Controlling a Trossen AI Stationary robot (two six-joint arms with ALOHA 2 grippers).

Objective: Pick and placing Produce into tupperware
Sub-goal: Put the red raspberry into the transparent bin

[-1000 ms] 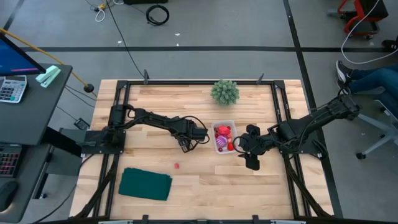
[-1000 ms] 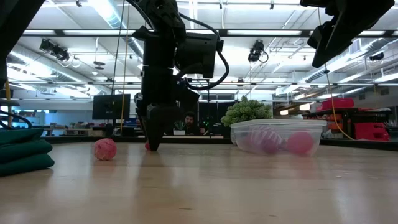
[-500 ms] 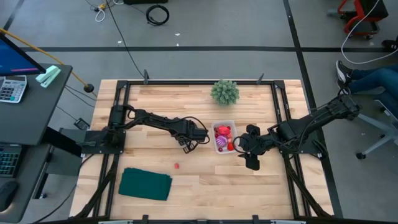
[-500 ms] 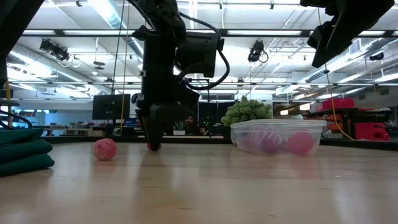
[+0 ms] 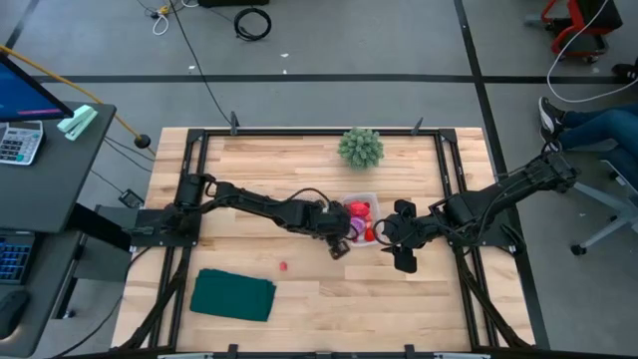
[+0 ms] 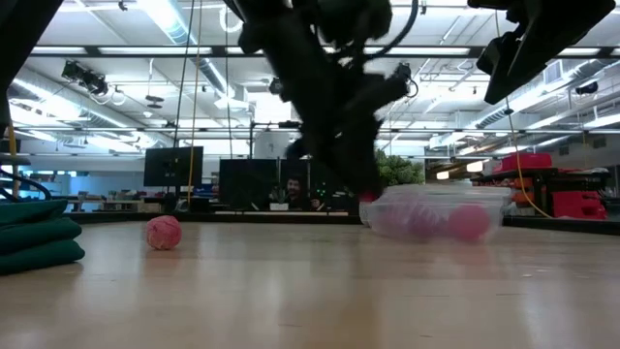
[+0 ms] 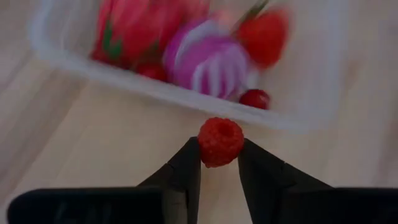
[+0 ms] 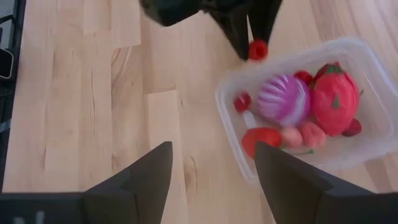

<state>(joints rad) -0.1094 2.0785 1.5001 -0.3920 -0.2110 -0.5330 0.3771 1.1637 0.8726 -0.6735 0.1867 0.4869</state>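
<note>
I keep my left gripper going up over the tupperware's rim and let go above the purple-striped ball (image 5: 357, 227), as the red berry at the fingertips (image 7: 221, 142) is beside the open tupperware.
My left gripper (image 5: 339, 243) is shut on a red raspberry-like berry (image 7: 220, 142), just outside the left wall of the clear tupperware (image 5: 371, 198). The tub stands on the table and holds a purple-striped ball (image 7: 208, 62), a larger red piece (image 8: 336, 93) and several small red pieces. Another red berry (image 5: 284, 266) lies alone on the wood, seen in the low view as the berry (image 6: 164, 232). My right gripper (image 8: 211, 163) hangs open above the table at the tub's right side. My left gripper pinches the berry's sides (image 7: 205, 144) between its two fingertips (image 7: 189, 163), right at their free ends. The fingers slant down from above. The berry is lifted clear of the table, close to the tub's rim (image 8: 231, 84).
A green bushy plant (image 5: 360, 147) stands behind the tub near the far edge. A dark green folded cloth (image 5: 233, 295) lies at the near left. The table's frame rails (image 5: 194, 179) run along both sides. Bare wood lies between the cloth and the tub.
My left gripper, which stood with its tips down on the table left of the tub, has risen and swung toward the table's right, up to the tub's wall. It carried the berry off the wood with it. The right arm kept still.
</note>
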